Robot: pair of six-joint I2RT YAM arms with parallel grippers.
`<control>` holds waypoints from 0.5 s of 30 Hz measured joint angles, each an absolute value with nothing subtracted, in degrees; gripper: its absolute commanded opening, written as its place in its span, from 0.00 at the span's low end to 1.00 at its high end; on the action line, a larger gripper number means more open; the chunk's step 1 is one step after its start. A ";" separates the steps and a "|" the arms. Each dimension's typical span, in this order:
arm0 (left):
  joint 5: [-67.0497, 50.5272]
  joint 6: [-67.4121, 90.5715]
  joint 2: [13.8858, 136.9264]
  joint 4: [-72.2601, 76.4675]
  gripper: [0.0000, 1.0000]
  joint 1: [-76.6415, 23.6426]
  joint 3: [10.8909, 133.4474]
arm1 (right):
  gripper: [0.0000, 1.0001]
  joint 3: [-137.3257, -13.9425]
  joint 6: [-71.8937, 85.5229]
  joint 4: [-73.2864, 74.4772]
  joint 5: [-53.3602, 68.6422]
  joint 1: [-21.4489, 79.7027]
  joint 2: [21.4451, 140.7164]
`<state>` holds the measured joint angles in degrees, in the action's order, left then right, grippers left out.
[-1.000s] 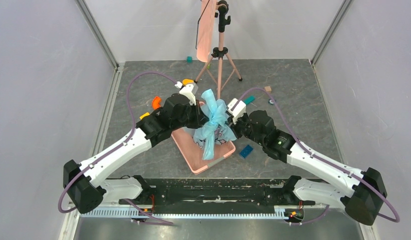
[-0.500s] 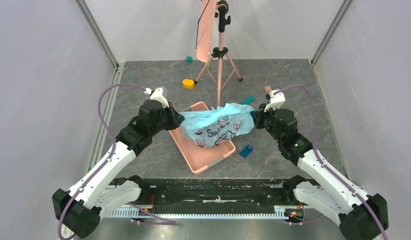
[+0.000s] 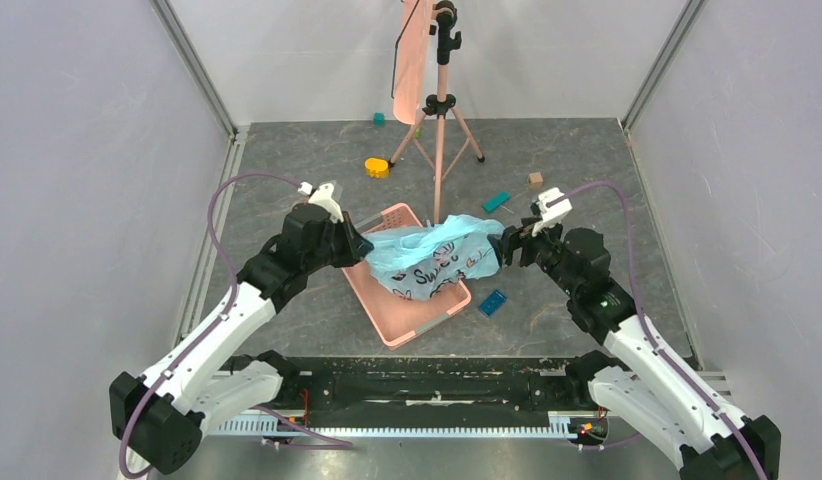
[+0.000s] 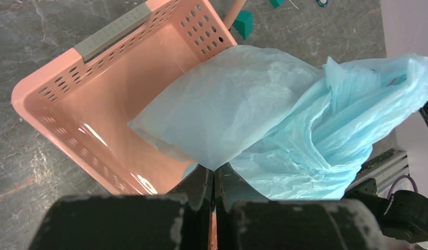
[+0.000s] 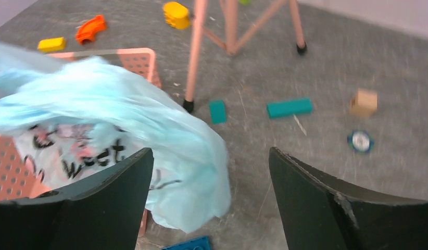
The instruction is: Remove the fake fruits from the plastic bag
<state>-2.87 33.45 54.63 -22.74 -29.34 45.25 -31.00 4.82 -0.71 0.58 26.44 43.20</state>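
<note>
I expect the light-blue plastic bag (image 3: 425, 268) to open wide at its opening when I pull it between my grippers, because loose, limp folds (image 3: 437, 234) run along the bag's upper edge.
The light-blue plastic bag (image 3: 432, 258) with the "Sweet" print lies stretched sideways over the pink basket (image 3: 412, 322). My left gripper (image 3: 360, 249) is shut on the bag's left end. In the left wrist view its jaws (image 4: 214, 169) pinch a fold of the thin film (image 4: 264, 114) above the basket (image 4: 113, 88). My right gripper (image 3: 507, 246) stands open at the bag's right end. In the right wrist view its fingers (image 5: 211, 152) are wide apart, and the loose bag (image 5: 149, 130) slumps by the left one, not gripped. The fake fruits are hidden.
A pink tripod stand (image 3: 440, 110) rises behind the basket. Loose blocks lie around: a yellow one (image 3: 376, 167), a teal bar (image 3: 496, 201), a tan cube (image 3: 535, 179) and a blue brick (image 3: 492, 302) by the basket's right corner. Walls close in on both sides.
Both grippers pulled the bunched, upright bag apart sideways. The right gripper then opened and let go of its end, and the bag sagged toward the basket.
</note>
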 measured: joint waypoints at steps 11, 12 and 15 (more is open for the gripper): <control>-6.87 28.93 60.73 -22.72 0.02 -29.34 54.72 | 0.91 -42.17 -20.73 -0.75 22.26 27.90 47.33; -7.25 28.60 61.14 -22.72 0.02 -29.32 55.37 | 0.91 -42.83 -23.07 -0.12 22.79 28.29 48.03; -7.97 27.92 62.06 -22.76 0.02 -29.34 56.60 | 0.91 -46.02 -29.65 4.23 23.90 29.98 51.11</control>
